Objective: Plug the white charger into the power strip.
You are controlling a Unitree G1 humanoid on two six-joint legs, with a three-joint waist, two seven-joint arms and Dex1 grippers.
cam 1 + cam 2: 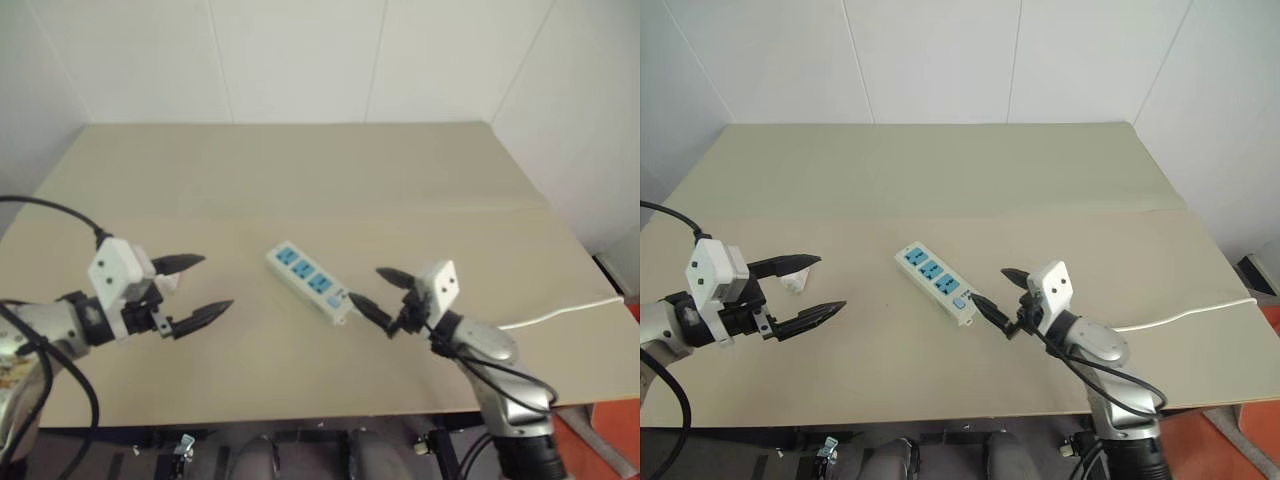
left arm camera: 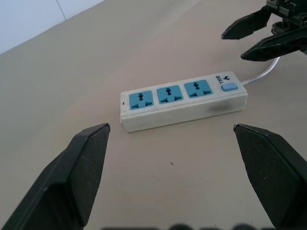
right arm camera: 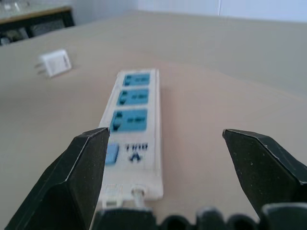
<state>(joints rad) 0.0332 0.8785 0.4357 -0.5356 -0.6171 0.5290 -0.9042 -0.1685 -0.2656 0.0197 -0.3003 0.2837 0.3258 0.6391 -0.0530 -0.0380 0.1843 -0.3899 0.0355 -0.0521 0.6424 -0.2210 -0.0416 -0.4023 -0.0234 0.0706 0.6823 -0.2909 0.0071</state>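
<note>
My right gripper is about to turn the power strip, and the white cable will trail along freely then because it lies in a loose bend.
The power strip, a white bar with three blue socket faces, lies slantwise at the middle of the tan table, its switch end toward my right gripper. The white charger lies on the table on the left, partly behind my left gripper's fingers; the right wrist view shows the charger lying on its side beyond the strip. My left gripper stands open, pointing at the strip from the left, a short way off. My right gripper is open just off the strip's switch end, holding nothing.
A thin white cable runs from the strip's switch end across the table to its right edge. White walls close the back and right. The table's far half is bare board.
</note>
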